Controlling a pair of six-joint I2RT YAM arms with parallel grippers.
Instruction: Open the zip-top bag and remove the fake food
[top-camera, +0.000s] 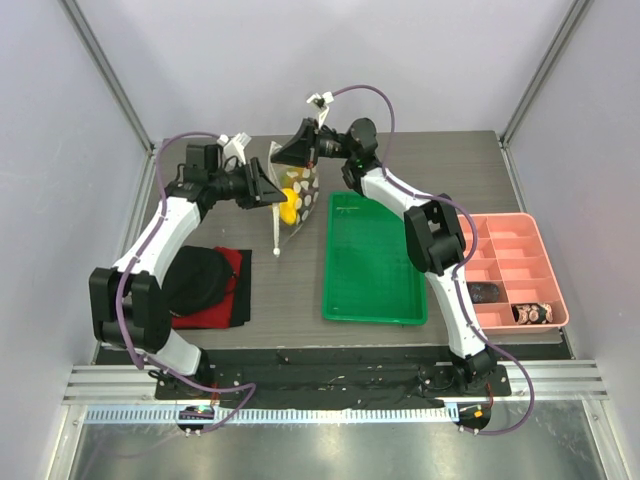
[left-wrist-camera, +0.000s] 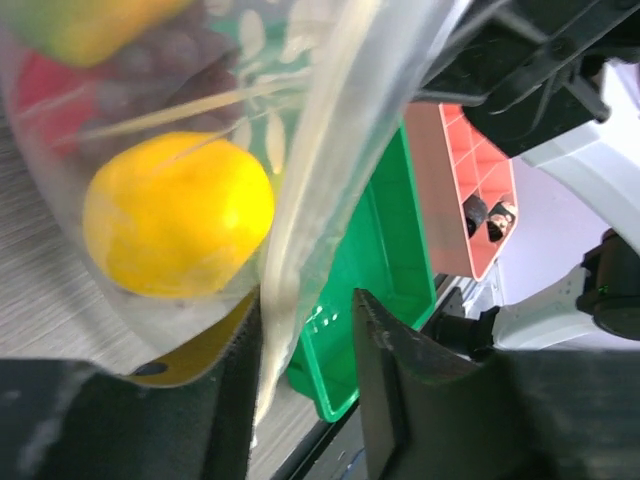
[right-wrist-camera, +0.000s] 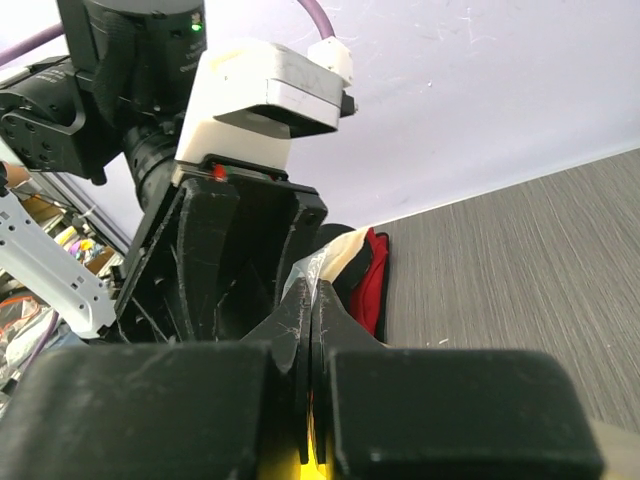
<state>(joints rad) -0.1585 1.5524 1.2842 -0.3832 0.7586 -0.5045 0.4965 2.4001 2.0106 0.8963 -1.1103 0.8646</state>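
The bag's edge strip (top-camera: 273, 155) is in my right gripper, far from the white slider. My left gripper should take the edge strip so that my right gripper is free for the slider (top-camera: 277, 251).
The zip-top bag (top-camera: 303, 190) hangs above the table at the back, held up between both grippers. Inside it are the fake food pieces: a yellow piece (left-wrist-camera: 180, 215), a red piece (left-wrist-camera: 45, 90) and a dark grape cluster (left-wrist-camera: 170, 60). My right gripper (top-camera: 300, 152) is shut on the bag's top edge (right-wrist-camera: 318, 265), jaws pressed together (right-wrist-camera: 312, 300). My left gripper (top-camera: 272, 190) is at the bag's left side with its jaws apart (left-wrist-camera: 310, 310). The bag's edge strip (left-wrist-camera: 290, 300) runs down between them and lies against the left finger (left-wrist-camera: 235, 400).
A green tray (top-camera: 372, 260) lies right of the bag. A pink compartment tray (top-camera: 515, 270) with small dark lumps stands at the far right. A red cloth (top-camera: 228, 290) with a black object (top-camera: 195, 280) on it lies at the left front.
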